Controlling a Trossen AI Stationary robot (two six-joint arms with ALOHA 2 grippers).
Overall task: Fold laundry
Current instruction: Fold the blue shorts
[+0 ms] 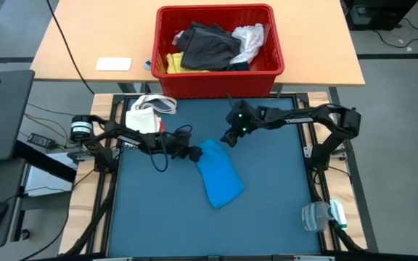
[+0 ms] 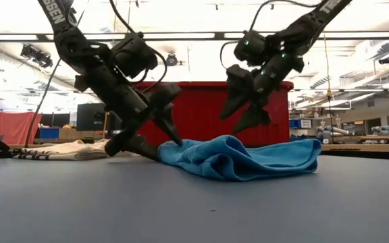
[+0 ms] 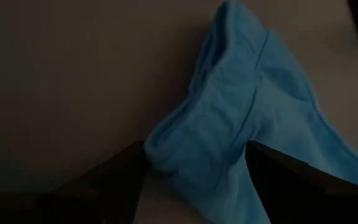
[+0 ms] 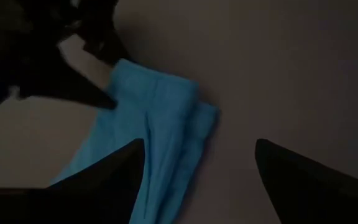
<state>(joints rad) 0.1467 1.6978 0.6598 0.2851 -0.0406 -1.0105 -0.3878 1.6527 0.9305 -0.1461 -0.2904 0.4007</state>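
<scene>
My gripper will raise the layers together in a wavy stack when it lifts, because the blue garment's end [image 1: 209, 150] shows a doubled edge with a dark gap [image 3: 197, 84].
A bright blue garment [image 1: 218, 176] lies crumpled on the dark mat, one end toward the far left. My left gripper [image 1: 193, 154] is low at that end and open. In the left wrist view its fingers stand on either side of the bunched cloth [image 3: 197, 130]. My right gripper [image 1: 228, 138] hangs open above the garment's far end, clear of the cloth in the low view [image 2: 243, 118]. More laundry lies in the red basket [image 1: 220, 85] beyond the mat: a dark grey piece [image 1: 209, 45], a yellow one [image 1: 174, 64] and a white one [image 1: 251, 40]. My left gripper slants down from the table's left, its two open fingers astride the garment's far-left end [image 3: 166, 149]. The lower finger [image 2: 137, 146] reaches down to the mat beside the cloth's edge. Whether either finger touches the cloth I cannot tell.
A cream tote bag [image 1: 145, 114] lies at the mat's far left corner, close behind my left arm. A clear plastic item with green trim [image 1: 321, 215] sits at the near right. The near edge of the mat [image 1: 165, 225] is bare.
</scene>
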